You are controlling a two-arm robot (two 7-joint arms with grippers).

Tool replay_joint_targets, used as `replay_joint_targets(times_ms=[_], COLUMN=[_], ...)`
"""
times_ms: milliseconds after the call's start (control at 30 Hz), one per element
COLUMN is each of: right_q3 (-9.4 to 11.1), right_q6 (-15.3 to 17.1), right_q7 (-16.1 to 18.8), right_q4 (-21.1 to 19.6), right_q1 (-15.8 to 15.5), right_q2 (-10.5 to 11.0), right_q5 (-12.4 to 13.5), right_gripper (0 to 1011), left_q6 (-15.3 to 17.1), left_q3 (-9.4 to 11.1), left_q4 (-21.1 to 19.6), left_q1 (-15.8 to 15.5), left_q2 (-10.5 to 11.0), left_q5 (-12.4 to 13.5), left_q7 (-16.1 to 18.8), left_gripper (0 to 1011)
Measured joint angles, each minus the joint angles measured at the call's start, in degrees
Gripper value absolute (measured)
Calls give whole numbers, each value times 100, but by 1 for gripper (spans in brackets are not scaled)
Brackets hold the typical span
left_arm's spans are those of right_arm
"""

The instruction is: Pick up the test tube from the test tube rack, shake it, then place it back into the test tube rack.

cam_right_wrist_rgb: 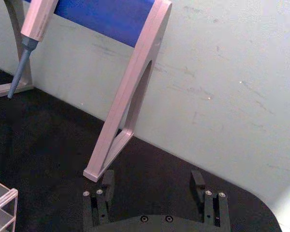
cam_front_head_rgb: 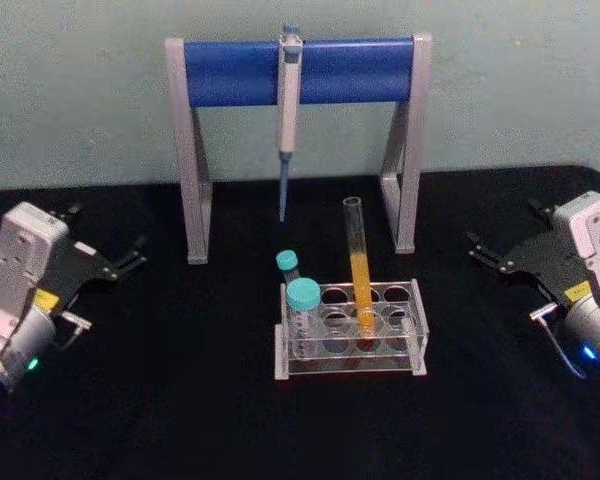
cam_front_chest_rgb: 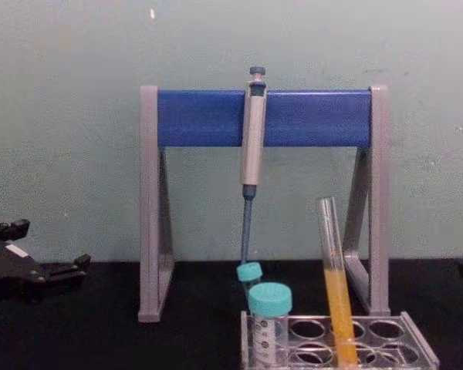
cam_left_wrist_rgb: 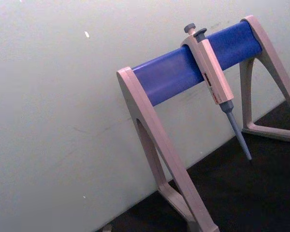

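Observation:
The test tube (cam_front_chest_rgb: 336, 279) is leaning in its roomy hole (cam_front_chest_rgb: 350, 330), so it will stand up straight and slide out when the robot lifts it, and the rack will stay in place.
The test tube (cam_front_head_rgb: 358, 270), slim clear glass with orange-yellow liquid in its lower half, stands slightly tilted in a middle hole of the clear test tube rack (cam_front_head_rgb: 412, 335) at the table's centre. From the chest view the test tube (cam_front_chest_rgb: 333, 285) rises well above the rack (cam_front_chest_rgb: 417, 343). My left gripper (cam_front_head_rgb: 108, 228) hovers open far to the rack's left, holding nothing. My right gripper (cam_front_head_rgb: 502, 224) is open far to the rack's right. In the right wrist view the right gripper (cam_right_wrist_rgb: 152, 182) has its fingers (cam_right_wrist_rgb: 108, 181) spread wide over bare black table, a rack corner (cam_right_wrist_rgb: 0, 203) at the edge.
Two teal-capped vials (cam_front_head_rgb: 303, 295) stand at the rack's left end. Behind the rack is a grey-and-blue pipette stand (cam_front_head_rgb: 230, 72) with a grey pipette (cam_front_head_rgb: 288, 110) hanging from its bar. The black tabletop (cam_front_head_rgb: 180, 400) ends at a pale green wall.

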Motion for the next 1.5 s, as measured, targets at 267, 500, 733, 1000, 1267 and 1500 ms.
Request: replay_joint_targets(times_ms=[267, 500, 733, 1000, 1267, 1500], right_q3=[0, 16, 170, 384, 503, 509], right_q6=[0, 0, 19, 178, 470, 946], right_q7=[0, 7, 194, 827, 1538, 2061], right_q4=[0, -4, -197, -679, -1057, -1295], right_q1=[0, -8, -150, -410, -541, -511], right_q2=[0, -4, -3, 88, 174, 203], right_q5=[0, -2, 95, 623, 1152, 1455], right_gripper=[1000, 1000, 1000, 1000, 1000, 1000], left_q6=[0, 0, 0, 0, 0, 0], left_q3=[0, 0, 0, 0, 0, 0], left_q4=[0, 0, 0, 0, 0, 0], left_q1=[0, 0, 0, 0, 0, 0], left_q2=[0, 0, 0, 0, 0, 0], left_q5=[0, 0, 0, 0, 0, 0], left_q7=[0, 0, 0, 0, 0, 0], left_gripper=[1002, 1001, 1002, 1001, 1001, 1001])
